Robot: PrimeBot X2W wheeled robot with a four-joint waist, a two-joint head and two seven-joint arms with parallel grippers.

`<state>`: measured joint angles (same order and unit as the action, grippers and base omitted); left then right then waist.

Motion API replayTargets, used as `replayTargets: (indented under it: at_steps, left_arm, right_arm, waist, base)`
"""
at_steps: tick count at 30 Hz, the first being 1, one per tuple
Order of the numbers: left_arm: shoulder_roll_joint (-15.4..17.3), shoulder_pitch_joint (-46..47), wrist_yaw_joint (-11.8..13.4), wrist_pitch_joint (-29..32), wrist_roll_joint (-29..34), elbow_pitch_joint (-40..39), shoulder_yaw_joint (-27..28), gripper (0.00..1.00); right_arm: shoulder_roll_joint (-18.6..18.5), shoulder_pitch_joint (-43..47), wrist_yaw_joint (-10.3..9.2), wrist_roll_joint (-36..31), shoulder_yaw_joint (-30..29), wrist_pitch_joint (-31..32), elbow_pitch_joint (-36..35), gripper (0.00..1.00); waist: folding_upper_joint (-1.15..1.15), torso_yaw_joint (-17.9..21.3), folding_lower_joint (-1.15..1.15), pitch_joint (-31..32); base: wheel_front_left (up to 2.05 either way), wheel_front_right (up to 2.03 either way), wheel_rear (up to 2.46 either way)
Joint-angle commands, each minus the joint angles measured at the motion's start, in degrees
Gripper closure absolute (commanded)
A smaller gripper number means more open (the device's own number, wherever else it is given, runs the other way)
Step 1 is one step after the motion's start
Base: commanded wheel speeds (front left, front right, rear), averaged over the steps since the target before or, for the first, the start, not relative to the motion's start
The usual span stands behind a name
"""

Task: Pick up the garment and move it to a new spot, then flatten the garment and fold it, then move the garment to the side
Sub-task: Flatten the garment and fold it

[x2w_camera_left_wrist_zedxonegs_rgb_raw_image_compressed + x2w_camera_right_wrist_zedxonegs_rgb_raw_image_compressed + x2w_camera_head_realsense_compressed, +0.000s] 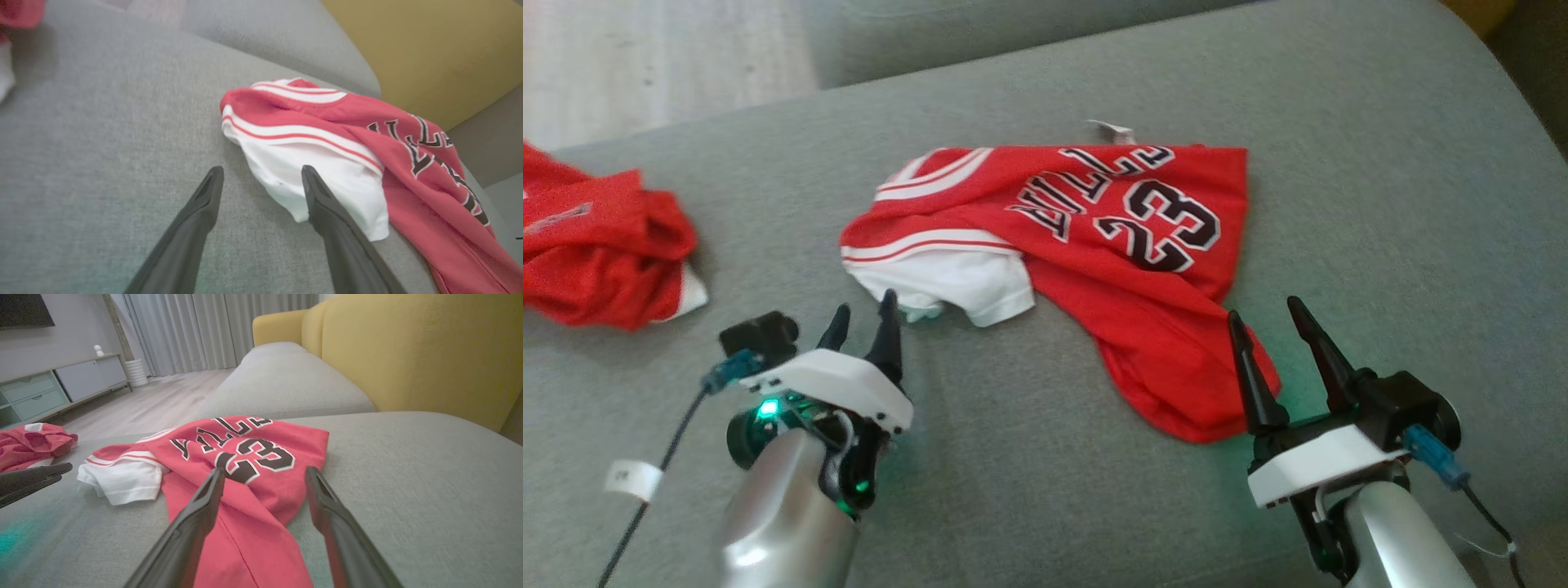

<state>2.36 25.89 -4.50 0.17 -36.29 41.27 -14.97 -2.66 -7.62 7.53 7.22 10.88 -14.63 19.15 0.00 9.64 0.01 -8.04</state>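
Observation:
My gripper is to lift the jersey, and the lettering is cut off at the jersey's far edge (1155, 155). I should expect another white sleeve hidden under the jersey when I lift it.
The garment (1111, 245) is a red jersey with the number 23 and white-trimmed sleeves, lying crumpled on the grey sofa seat (1013, 506). It also shows in the left wrist view (327, 139) and the right wrist view (245, 457). My left gripper (866, 318) stands open just short of the white sleeve (956, 286), its right fingertip close to the cloth. The same left gripper (261, 173) has bare grey cushion between its fingers. My right gripper (1266, 314) is open beside the jersey's lower red corner (1192, 400). In the right wrist view the right gripper (263, 473) hangs above the red fabric.
A second red garment (596, 253) lies bunched at the far left of the seat. Yellow sofa back cushions (408, 355) rise behind the seat. Another grey seat cushion (282, 384) continues beyond. A floor and a low cabinet (49, 392) lie past the sofa's front edge.

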Motion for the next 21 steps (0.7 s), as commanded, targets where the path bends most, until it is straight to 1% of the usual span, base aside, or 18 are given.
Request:
replayTargets:
  at_steps: [1,3,4,6,10,12,13,14,18,21]
  left_arm:
    - [0.5,2.8,0.4,0.7,-2.8,0.3,2.1,0.0]
    - [0.5,4.0,0.7,1.3,-5.5,2.7,2.6,0.0]
    - [0.5,4.5,0.3,1.3,-6.5,3.4,2.5,0.0]
    - [0.5,5.1,-0.4,2.0,-10.5,4.9,2.5,0.0]
    - [0.5,6.2,-1.3,1.9,-13.4,7.2,0.4,0.0]
    - [0.5,6.5,-1.9,2.4,-15.9,7.7,-0.9,0.0]
    - [0.5,6.7,-2.1,2.6,-16.9,7.9,-1.7,0.59]
    - [0.5,6.9,-2.3,2.4,-17.6,7.9,-2.7,1.0]
    - [0.5,7.7,-2.8,0.5,-20.0,7.1,-5.1,1.0]
    - [0.7,8.7,-2.9,-0.4,-21.9,3.3,-6.1,1.0]
  right_arm:
    - [-0.2,-1.7,-0.04,0.3,1.4,-0.4,-1.9,0.0]
    - [-0.2,-1.8,-0.04,0.3,1.5,-0.4,-1.8,0.0]
    - [-0.2,-1.8,-0.04,0.3,1.6,-0.4,-1.8,0.0]
    - [-0.2,-1.8,-0.04,0.3,1.8,-0.4,-1.6,0.0]
    - [-0.2,-1.8,-0.04,0.3,2.6,-0.4,-1.4,0.0]
    - [-0.2,-1.9,-0.04,0.4,2.9,-0.4,-1.4,0.0]
    - [-0.2,-2.0,-0.04,0.5,2.9,-0.4,-1.5,0.0]
    - [-0.2,-2.0,-0.04,0.5,3.0,-0.4,-1.5,0.0]
    - [-0.2,-1.9,-0.04,0.7,2.8,-0.4,-1.3,0.0]
    - [-0.2,-1.3,-0.04,0.4,2.1,-0.4,-1.2,0.0]
  waist:
    - [0.0,1.8,-0.01,-1.4]
    - [0.0,2.5,-0.01,-1.7]
    - [0.0,2.8,-0.01,-1.8]
    - [0.0,3.4,-0.01,-1.8]
    - [0.0,4.4,-0.01,-1.7]
    - [0.0,4.7,-0.01,-1.9]
    - [0.0,4.8,-0.01,-2.0]
    - [0.0,4.8,-0.01,-1.9]
    - [0.0,4.6,-0.01,-1.2]
    - [0.0,3.7,-0.01,-0.1]
  base:
    - [0.0,0.0,0.0]
    - [0.0,0.0,0.0]
    - [0.0,0.0,0.0]
    - [0.0,0.0,0.0]
    - [0.0,0.0,0.0]
    - [0.0,0.0,0.0]
    - [0.0,0.0,0.0]
    - [0.0,0.0,0.0]
    - [0.0,0.0,0.0]
    - [0.0,0.0,0.0]
